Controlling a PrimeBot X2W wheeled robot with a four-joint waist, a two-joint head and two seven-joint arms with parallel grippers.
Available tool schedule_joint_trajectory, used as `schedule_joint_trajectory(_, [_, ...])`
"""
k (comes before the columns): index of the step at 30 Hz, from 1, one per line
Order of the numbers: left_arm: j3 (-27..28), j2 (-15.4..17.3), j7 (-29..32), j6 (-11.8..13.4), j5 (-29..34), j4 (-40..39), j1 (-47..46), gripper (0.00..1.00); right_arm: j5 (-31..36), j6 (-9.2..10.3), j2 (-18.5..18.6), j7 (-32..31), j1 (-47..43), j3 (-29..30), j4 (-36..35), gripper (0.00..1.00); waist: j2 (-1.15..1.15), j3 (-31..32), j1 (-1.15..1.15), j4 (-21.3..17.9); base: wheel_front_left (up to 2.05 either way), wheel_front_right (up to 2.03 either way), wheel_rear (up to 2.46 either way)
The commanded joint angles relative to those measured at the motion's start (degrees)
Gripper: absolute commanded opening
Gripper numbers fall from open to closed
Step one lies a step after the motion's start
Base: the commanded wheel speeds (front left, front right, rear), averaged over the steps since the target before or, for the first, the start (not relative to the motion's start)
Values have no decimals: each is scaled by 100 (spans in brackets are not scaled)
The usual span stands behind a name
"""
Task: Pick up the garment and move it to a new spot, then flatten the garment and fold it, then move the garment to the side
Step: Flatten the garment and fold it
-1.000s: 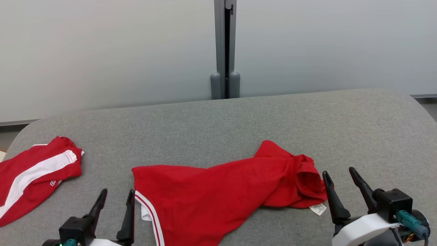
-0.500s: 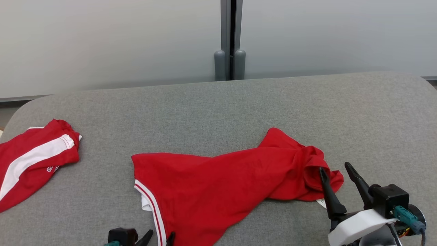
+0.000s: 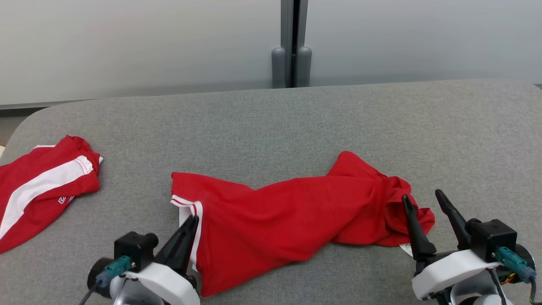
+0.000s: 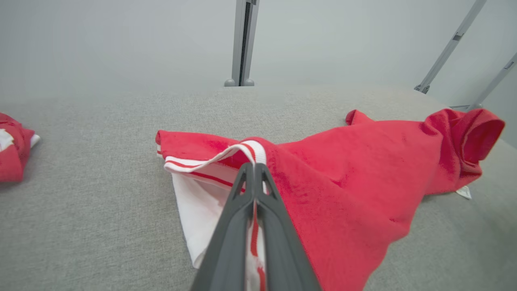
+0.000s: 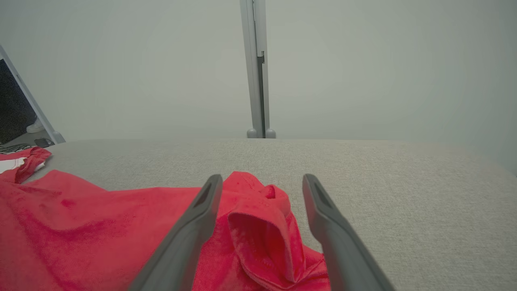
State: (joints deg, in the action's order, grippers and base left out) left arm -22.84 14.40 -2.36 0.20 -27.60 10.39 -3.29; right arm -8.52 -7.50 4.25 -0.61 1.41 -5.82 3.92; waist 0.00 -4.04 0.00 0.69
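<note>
The bunched red cloth (image 3: pixel 401 209) will spread into a wider panel, still creased, when I pull it, because loose folds (image 5: pixel 261 242) are wide open at the garment's end.
A red garment (image 3: pixel 292 220) with white and red striped trim lies crumpled across the grey table (image 3: pixel 271 123). My left gripper (image 3: pixel 192 220) is shut on its striped trim at the left end, and in the left wrist view the left gripper (image 4: pixel 254 166) pinches the garment (image 4: pixel 347 182) so that the edge is lifted a little. My right gripper (image 3: pixel 423 203) stands open at the bunched right end of the cloth. From the right wrist, the right gripper (image 5: pixel 262 182) straddles a rumpled fold of the garment (image 5: pixel 258 226) without gripping it.
A second red garment (image 3: pixel 38 190) with a white stripe lies at the table's left edge, also seen as the second garment (image 4: pixel 12 153) from the left wrist. A grey post (image 3: pixel 292 42) and pale wall stand behind the table.
My left gripper has gone from open beside the trim to shut on it, pulling that edge up and rumpling the cloth. The head camera has tilted, shifting the whole view down.
</note>
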Motion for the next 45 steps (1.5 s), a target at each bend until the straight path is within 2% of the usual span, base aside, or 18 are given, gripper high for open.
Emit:
schedule_joint_trajectory(1, [101, 110, -22, 96, 59, -353, -171, 0, 35, 2, 17, 32, 56, 72, -40, 100, 0, -29, 0, -5, 0, 0, 0])
schedule_joint_trajectory(6, [317, 206, 23, 297, 119, -991, -511, 0, 69, 2, 1, 25, 160, 132, -137, 100, 0, -197, 0, -82, 0, 0, 0])
schedule_joint_trajectory(12, [564, 206, 56, 396, 47, -902, -1068, 0, 96, 2, -15, 31, 357, 148, -244, 100, 0, -534, 0, -282, 0, 0, 0])
schedule_joint_trajectory(19, [815, 229, 30, 177, -185, 315, -2145, 0, 113, 2, -56, 125, 687, 153, -308, 100, 0, -1211, 0, -642, 0, 0, 0])
schedule_joint_trajectory(26, [867, 254, -351, -246, -206, 1893, -3290, 0, 80, 2, -93, 329, 964, 123, -160, 100, 0, -1683, 0, -876, 0, 0, 0])
schedule_joint_trajectory(27, [873, 230, -408, -300, -242, 2086, -3401, 42, 77, 2, -98, 353, 983, 123, -133, 100, 0, -1704, 0, -891, 0, 0, 0])
schedule_joint_trajectory(28, [860, 224, -487, -332, -227, 2257, -3489, 100, 77, 2, -103, 379, 1000, 132, -101, 100, 0, -1714, 0, -899, 0, 0, 0])
schedule_joint_trajectory(32, [875, 154, -938, -377, -191, 2665, -3570, 100, 106, 2, -116, 449, 1043, 195, -24, 100, 0, -1660, 0, -877, 0, 0, 0])
schedule_joint_trajectory(36, [1039, 55, -1237, -209, -116, 2556, -3244, 100, 165, 2, -115, 478, 979, 296, -20, 100, 0, -1482, 0, -767, 0, 0, 0])
schedule_joint_trajectory(41, [1567, -49, -1283, 88, 180, 1419, -2474, 100, 266, 2, -92, 389, 843, 417, -106, 100, 0, -1216, 0, -531, 0, 0, 0])
schedule_joint_trajectory(45, [1872, -175, -1287, 229, 482, 459, -1636, 100, 272, 2, -44, 306, 736, 357, -147, 100, 0, -932, 0, -382, 0, 0, 0])
